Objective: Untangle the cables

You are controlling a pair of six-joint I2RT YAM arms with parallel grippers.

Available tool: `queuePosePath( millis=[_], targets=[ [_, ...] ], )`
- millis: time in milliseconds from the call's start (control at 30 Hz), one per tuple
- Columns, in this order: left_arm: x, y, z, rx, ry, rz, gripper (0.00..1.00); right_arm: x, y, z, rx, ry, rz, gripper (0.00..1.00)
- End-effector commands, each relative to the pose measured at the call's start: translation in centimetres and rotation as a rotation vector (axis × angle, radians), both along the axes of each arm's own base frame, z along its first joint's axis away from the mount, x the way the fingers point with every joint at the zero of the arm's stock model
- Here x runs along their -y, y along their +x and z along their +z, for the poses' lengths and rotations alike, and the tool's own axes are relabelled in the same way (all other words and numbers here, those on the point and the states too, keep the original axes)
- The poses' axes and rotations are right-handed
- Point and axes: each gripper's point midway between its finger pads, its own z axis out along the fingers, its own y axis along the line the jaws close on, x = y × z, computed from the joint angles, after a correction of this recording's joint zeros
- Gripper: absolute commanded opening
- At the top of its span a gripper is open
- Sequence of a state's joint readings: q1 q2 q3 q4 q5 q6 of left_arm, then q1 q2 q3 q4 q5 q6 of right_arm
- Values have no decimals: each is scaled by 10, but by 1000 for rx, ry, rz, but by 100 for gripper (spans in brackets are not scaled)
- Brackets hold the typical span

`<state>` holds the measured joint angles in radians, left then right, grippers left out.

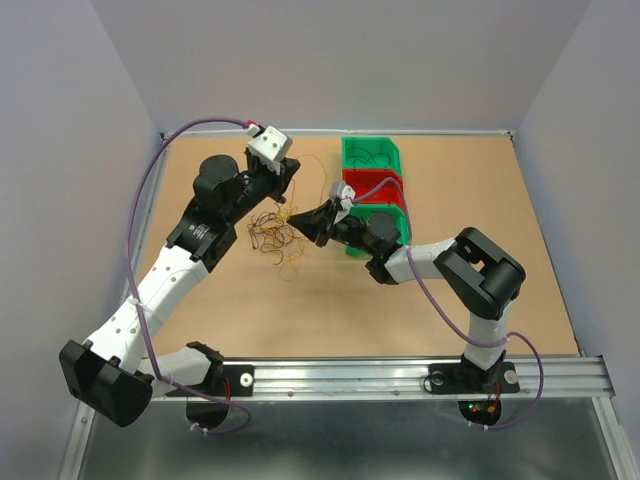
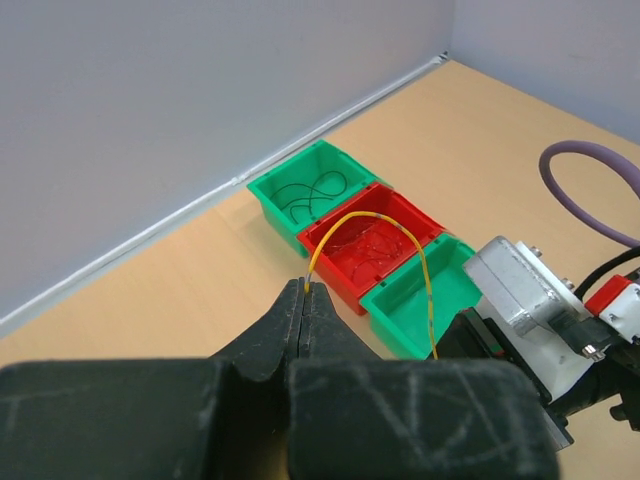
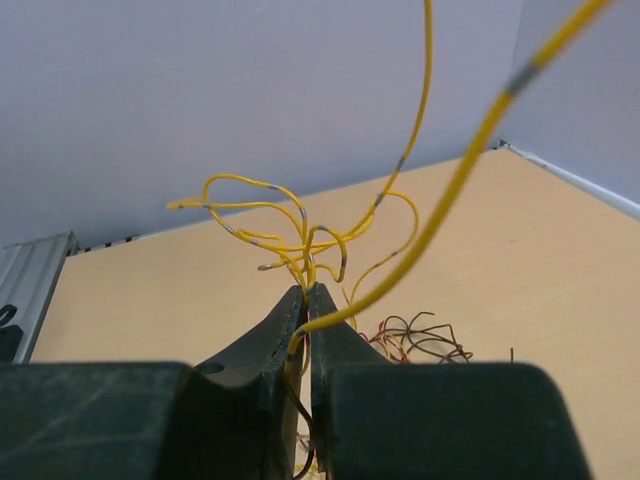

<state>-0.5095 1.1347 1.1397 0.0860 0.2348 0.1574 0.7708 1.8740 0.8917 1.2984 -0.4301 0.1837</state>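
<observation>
My left gripper's yellow wire goes into the yellow bunch in my right gripper, so my right gripper should open first, before my left gripper pulls the yellow wire free.
The cables lie as a loose tangle of dark, reddish and yellow wires on the table between the two arms. My left gripper is above the tangle's far side. In the left wrist view it is shut on the end of a yellow wire that arcs up and then down to the right. My right gripper is at the tangle's right edge. In the right wrist view it is shut on a bunch of yellow wires. Dark and reddish wires lie on the table beyond it.
Three small bins stand in a row at the back right: a green bin with dark wires, a red bin with reddish wires, and a green bin partly hidden by the right arm. Grey walls enclose the table.
</observation>
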Motion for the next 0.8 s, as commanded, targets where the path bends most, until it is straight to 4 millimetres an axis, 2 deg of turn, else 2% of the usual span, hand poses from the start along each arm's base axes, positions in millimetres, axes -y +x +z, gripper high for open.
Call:
queuePosePath(
  millis=[0,33,67,133,200,433,567,667,767],
  targets=[
    [-23,-7,45,111,-119,59,0,11,9,61,177,183,-65,18],
    [-27,-6,42,109,-127,71,0,13,14,59,167,186,-85,41],
    [-33,-8,49,130,-142,79,0,14,18,57,151,191,-101,49],
    [-35,-8,50,130,-147,85,0,23,27,56,125,200,-132,56],
    [-37,-5,48,127,-144,93,0,30,30,57,125,200,-147,58],
    [-43,13,37,96,-125,163,0,63,22,71,177,198,-264,60],
    [-40,25,24,40,-102,179,0,81,1,86,234,218,-268,60],
    [-37,30,19,25,-94,178,0,85,-19,100,277,225,-217,61],
    [-35,34,15,10,-90,179,0,84,-30,103,276,213,-168,61]
  ],
)
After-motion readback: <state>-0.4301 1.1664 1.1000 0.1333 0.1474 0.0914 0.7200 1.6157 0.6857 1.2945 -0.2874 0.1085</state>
